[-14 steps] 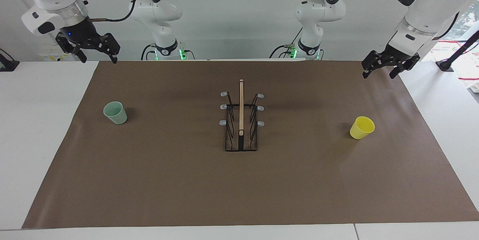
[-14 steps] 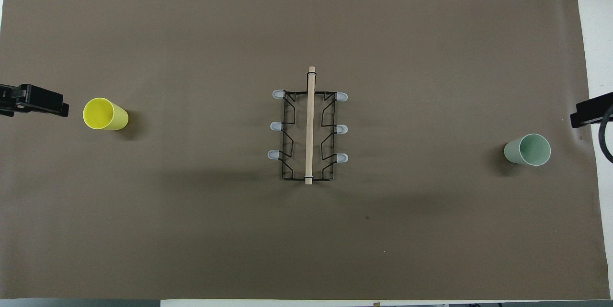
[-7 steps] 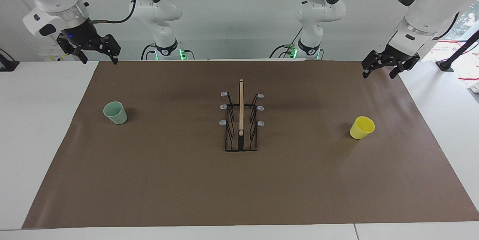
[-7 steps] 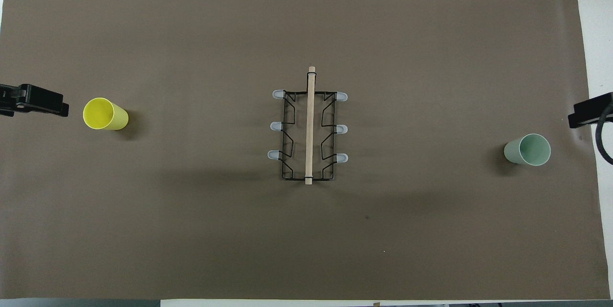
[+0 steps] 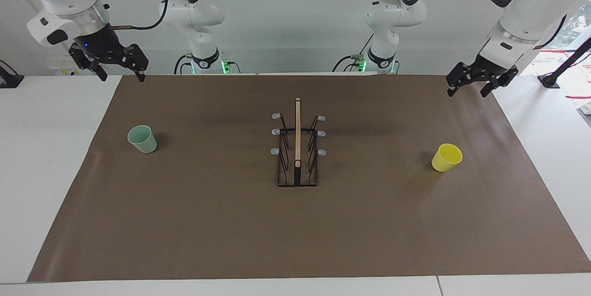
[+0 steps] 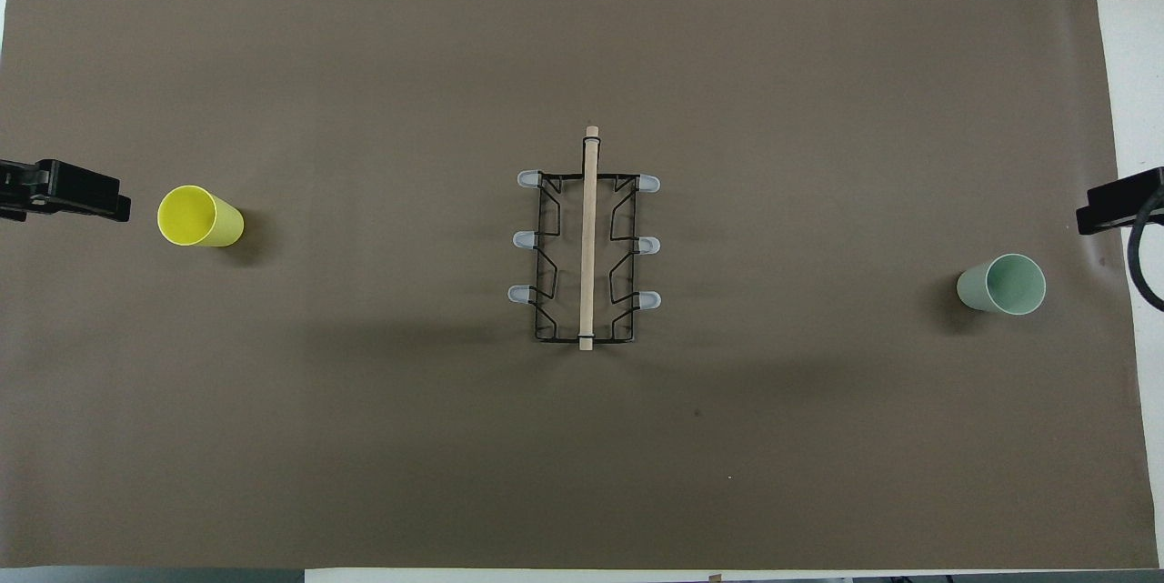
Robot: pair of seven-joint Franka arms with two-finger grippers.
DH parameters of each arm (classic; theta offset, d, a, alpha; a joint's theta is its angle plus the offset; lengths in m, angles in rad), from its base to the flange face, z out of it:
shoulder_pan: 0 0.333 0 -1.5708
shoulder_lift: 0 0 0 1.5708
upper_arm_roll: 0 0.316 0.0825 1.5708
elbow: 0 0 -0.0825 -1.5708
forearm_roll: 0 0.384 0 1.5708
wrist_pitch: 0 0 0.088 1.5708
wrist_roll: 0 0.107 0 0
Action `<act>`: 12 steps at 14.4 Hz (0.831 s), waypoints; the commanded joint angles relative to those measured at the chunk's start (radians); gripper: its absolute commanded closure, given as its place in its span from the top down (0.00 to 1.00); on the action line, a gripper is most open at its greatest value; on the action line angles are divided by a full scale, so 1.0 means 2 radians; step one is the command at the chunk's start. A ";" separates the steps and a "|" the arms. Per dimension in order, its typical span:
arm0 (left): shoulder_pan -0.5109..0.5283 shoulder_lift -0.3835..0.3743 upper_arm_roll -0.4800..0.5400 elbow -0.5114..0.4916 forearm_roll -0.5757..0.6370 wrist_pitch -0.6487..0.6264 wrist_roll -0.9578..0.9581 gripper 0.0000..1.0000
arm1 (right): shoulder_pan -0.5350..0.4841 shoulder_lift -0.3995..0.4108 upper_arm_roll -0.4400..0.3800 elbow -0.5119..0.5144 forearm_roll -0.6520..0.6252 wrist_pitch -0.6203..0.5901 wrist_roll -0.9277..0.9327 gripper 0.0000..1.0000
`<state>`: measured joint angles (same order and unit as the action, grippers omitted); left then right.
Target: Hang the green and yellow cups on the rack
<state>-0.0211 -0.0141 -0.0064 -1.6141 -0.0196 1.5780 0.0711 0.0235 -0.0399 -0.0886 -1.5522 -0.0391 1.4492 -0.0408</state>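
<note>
My gripper will slip the opening of the green cup point(image 6: 1001, 285) onto the rack's grey-tipped peg point(image 6: 650, 300). The peg sticks out free, so the cup will hang upside down over it.
The pale green cup point(image 5: 142, 139) stands upright on the brown mat toward the right arm's end of the table; it also shows in the overhead view point(image 6: 1001, 284). The yellow cup point(image 5: 446, 157) point(image 6: 200, 216) stands upright toward the left arm's end. The black wire rack point(image 5: 298, 148) point(image 6: 587, 246), with a wooden top bar and grey-tipped prongs, stands mid-table with nothing on its prongs. My right gripper point(image 5: 122, 76) is open and raised over the mat's right edge in the overhead view, about midway along it. My left gripper point(image 5: 466, 94) is open and raised over the mat's left end in the overhead view. Both are well apart from the cups.
The brown mat point(image 5: 208, 222) covers most of the white table point(image 5: 46, 171). White table shows at both ends of the mat. Nothing else lies on the mat.
My right gripper has shifted very slightly in the air. The left gripper, both cups and the rack have not moved.
</note>
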 commanded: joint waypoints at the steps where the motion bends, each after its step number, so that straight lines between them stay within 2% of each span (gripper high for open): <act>1: -0.001 -0.011 0.002 -0.010 0.008 -0.003 0.003 1.00 | 0.002 -0.010 0.001 -0.012 0.013 -0.008 -0.006 1.00; 3: -0.001 -0.011 0.001 -0.010 0.008 -0.003 0.003 1.00 | 0.018 -0.012 0.001 -0.025 0.010 -0.001 -0.006 1.00; 5: -0.001 -0.011 0.001 -0.010 0.008 -0.003 0.003 1.00 | 0.021 0.005 0.002 -0.031 -0.002 0.018 -0.007 1.00; 8: -0.001 -0.011 0.001 -0.010 0.008 -0.003 0.003 1.00 | 0.063 0.083 0.011 0.005 -0.115 -0.033 -0.022 1.00; 9: -0.001 -0.011 0.002 -0.010 0.008 -0.003 0.003 1.00 | 0.066 0.102 0.014 0.011 -0.123 -0.038 -0.038 1.00; 12: -0.001 -0.011 0.001 -0.010 0.008 -0.003 0.003 1.00 | 0.072 0.133 0.043 0.004 -0.182 -0.034 -0.103 1.00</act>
<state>-0.0211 -0.0141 -0.0064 -1.6141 -0.0196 1.5780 0.0711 0.1686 0.1748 -0.0403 -1.5802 -0.3296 1.4090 -0.1494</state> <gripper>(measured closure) 0.000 0.000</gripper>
